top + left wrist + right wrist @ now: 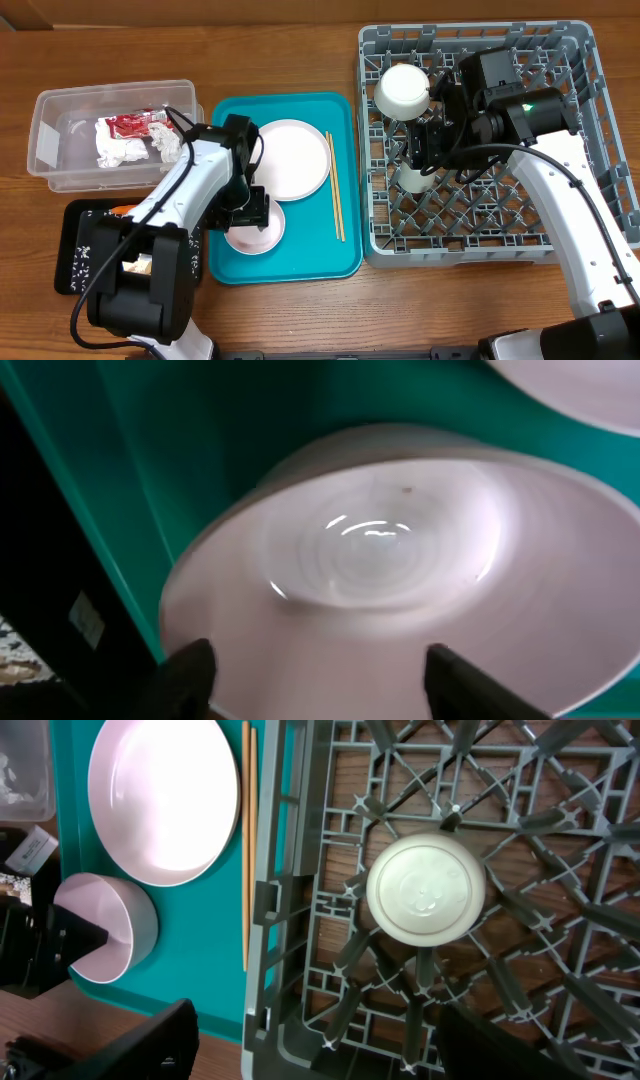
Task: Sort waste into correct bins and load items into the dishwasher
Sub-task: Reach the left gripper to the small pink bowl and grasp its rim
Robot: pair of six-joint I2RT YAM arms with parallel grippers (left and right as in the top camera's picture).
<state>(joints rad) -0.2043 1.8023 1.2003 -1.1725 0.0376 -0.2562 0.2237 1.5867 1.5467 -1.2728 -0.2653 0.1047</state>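
Next, my left gripper shifts toward the black tray and pinches the bowl's rim on that side before lifting, because its fingers spread over the pale pink bowl's inside.
A pale pink bowl sits at the front of the teal tray, beside a round plate and wooden chopsticks. My left gripper is open, its fingers spread wide over the near side of the bowl. My right gripper is open and empty above the grey dish rack. An upturned white cup stands on the pegs just ahead of it. A second white cup stands in the rack's far left corner.
A clear tub at the far left holds crumpled napkins and a red wrapper. A black tray with food scraps lies in front of it, an orange bit at its far edge. The left arm hides part of it.
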